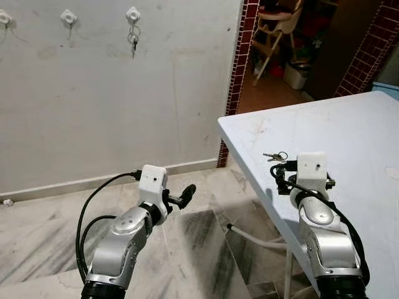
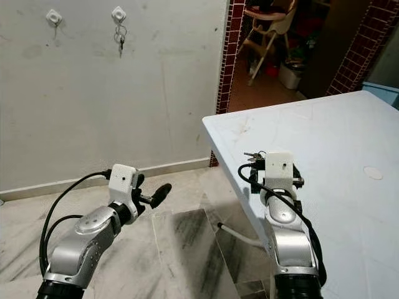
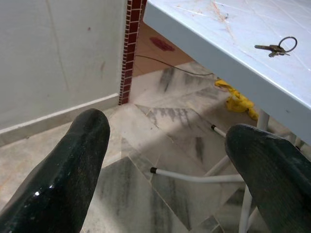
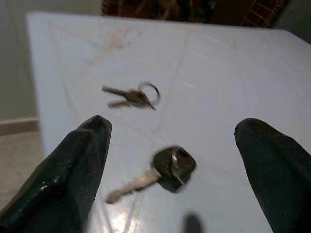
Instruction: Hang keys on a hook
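The black-headed key (image 4: 160, 173) is lying crosswise with its ring looped over the head (image 4: 177, 166). So the key will point out to the side when I pick it up.
A small bunch of keys on a ring (image 1: 276, 156) lies near the left edge of the pale blue table (image 1: 355, 124). In the right wrist view the key bunch (image 4: 133, 95) lies just beyond a single black-headed key (image 4: 167, 170). My right gripper (image 4: 175, 128) hovers open over the table, with the black-headed key between its fingers and nothing held. My left gripper (image 3: 167, 126) is open over the marble floor, left of the table. Three white hooks are on the wall; the rightmost hook (image 1: 133, 14) carries a hanging set of keys (image 1: 133, 38).
A brick-tiled pillar (image 1: 240, 62) ends the wall, with a doorway and a high chair (image 1: 274, 31) beyond it. White table legs (image 1: 255, 238) and a yellow object (image 3: 238, 102) sit under the table. The two hooks to the left (image 1: 68, 17) are bare.
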`<state>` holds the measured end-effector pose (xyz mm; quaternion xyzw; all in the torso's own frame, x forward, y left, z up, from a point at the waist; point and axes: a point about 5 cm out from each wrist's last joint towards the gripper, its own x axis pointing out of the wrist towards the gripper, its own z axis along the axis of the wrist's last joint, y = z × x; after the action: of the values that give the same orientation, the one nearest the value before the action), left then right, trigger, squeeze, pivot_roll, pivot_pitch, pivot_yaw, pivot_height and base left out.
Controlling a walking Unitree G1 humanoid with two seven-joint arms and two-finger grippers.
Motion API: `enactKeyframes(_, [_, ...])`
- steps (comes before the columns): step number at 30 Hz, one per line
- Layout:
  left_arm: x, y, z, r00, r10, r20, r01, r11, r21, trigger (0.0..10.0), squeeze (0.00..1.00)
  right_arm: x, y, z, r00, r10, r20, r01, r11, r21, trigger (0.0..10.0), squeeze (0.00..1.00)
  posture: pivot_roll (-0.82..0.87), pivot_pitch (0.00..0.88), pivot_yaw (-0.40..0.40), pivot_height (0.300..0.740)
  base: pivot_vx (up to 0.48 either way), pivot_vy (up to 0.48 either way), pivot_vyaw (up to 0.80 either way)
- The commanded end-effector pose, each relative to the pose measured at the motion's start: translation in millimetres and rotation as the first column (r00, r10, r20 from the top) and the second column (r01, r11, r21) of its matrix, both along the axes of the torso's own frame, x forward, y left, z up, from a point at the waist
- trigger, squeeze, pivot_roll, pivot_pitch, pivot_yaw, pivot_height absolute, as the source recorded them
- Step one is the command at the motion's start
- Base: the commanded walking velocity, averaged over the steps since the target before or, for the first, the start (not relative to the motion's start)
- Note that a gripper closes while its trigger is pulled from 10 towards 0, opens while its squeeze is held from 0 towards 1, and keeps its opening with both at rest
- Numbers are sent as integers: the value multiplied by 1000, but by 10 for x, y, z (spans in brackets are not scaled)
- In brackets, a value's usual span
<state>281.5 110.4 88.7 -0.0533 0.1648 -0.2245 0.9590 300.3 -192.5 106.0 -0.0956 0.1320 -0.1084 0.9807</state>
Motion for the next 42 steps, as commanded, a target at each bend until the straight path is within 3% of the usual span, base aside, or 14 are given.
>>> enactKeyframes(1, [8,3,16,1000,-7,-1,7,1000,9,10000,0,18,-55,-45,999,-31,-35,31,1000,1,10000,0,106,0,-44,740,0,0,0])
enactKeyframes(15, [11,-24,79,1000,-19,3,19,1000,7,10000,0,123,-51,-201,989,-97,-108,111,984,137,9804,0,109,0,-43,740,0,0,0])
enactKeyframes(17, [-3,-33,81,999,-32,-6,32,999,-7,10000,0,149,-40,-198,990,-98,-100,111,983,144,7255,0,111,0,-43,740,0,0,0])
enactKeyframes(18, [-9,-39,82,999,-40,-10,39,999,-15,10000,0,158,-37,-194,991,-98,-94,111,983,147,7255,0,111,0,-43,740,0,0,0])
enactKeyframes(20, [-37,-70,99,997,-75,-15,74,996,-46,10000,0,181,-32,-190,991,-98,-89,110,983,149,4588,0,115,0,-43,740,0,0,0])
enactKeyframes(25, [-104,-171,130,981,-191,-24,189,980,-57,10000,0,219,-19,-192,992,-96,-85,108,983,150,5137,0,121,0,-43,740,0,0,0])
enactKeyframes(27, [-138,-226,140,967,-252,-32,250,967,-55,10000,0,224,-11,-192,992,-94,-82,106,983,148,9137,0,120,0,-41,740,0,0,0])
enactKeyframes(29, [-164,-259,143,956,-290,-43,288,956,-60,10000,0,223,-6,-197,992,-92,-82,103,984,149,10000,0,119,0,-40,740,0,0,0])
enactKeyframes(36, [-273,-310,122,909,-408,-87,406,913,-34,10000,0,192,11,-260,991,-88,-102,102,984,146,10000,0,119,0,-33,740,0,0,0])
enactKeyframes(37, [-282,-307,113,904,-417,-95,416,909,-33,10000,0,191,20,-267,991,-82,-104,98,983,152,4745,0,119,0,-32,740,0,0,0])
enactKeyframes(38, [-288,-306,108,901,-422,-101,421,906,-34,10000,0,190,26,-271,991,-79,-105,95,983,157,1922,0,119,0,-32,740,0,0,0])
enactKeyframes(39, [-288,-306,108,901,-422,-101,421,906,-34,10000,0,190,26,-271,991,-79,-105,95,983,157,1922,0,119,0,-32,740,0,0,0])
enactKeyframes(40, [-291,-302,113,898,-428,-98,428,903,-24,10000,0,193,40,-273,992,-76,-104,92,983,161,0,0,121,0,-32,740,0,0,0])
enactKeyframes(42, [-292,-301,117,896,-432,-98,433,901,-17,10000,0,198,46,-272,992,-75,-104,91,983,159,0,0,121,0,-32,740,0,0,0])
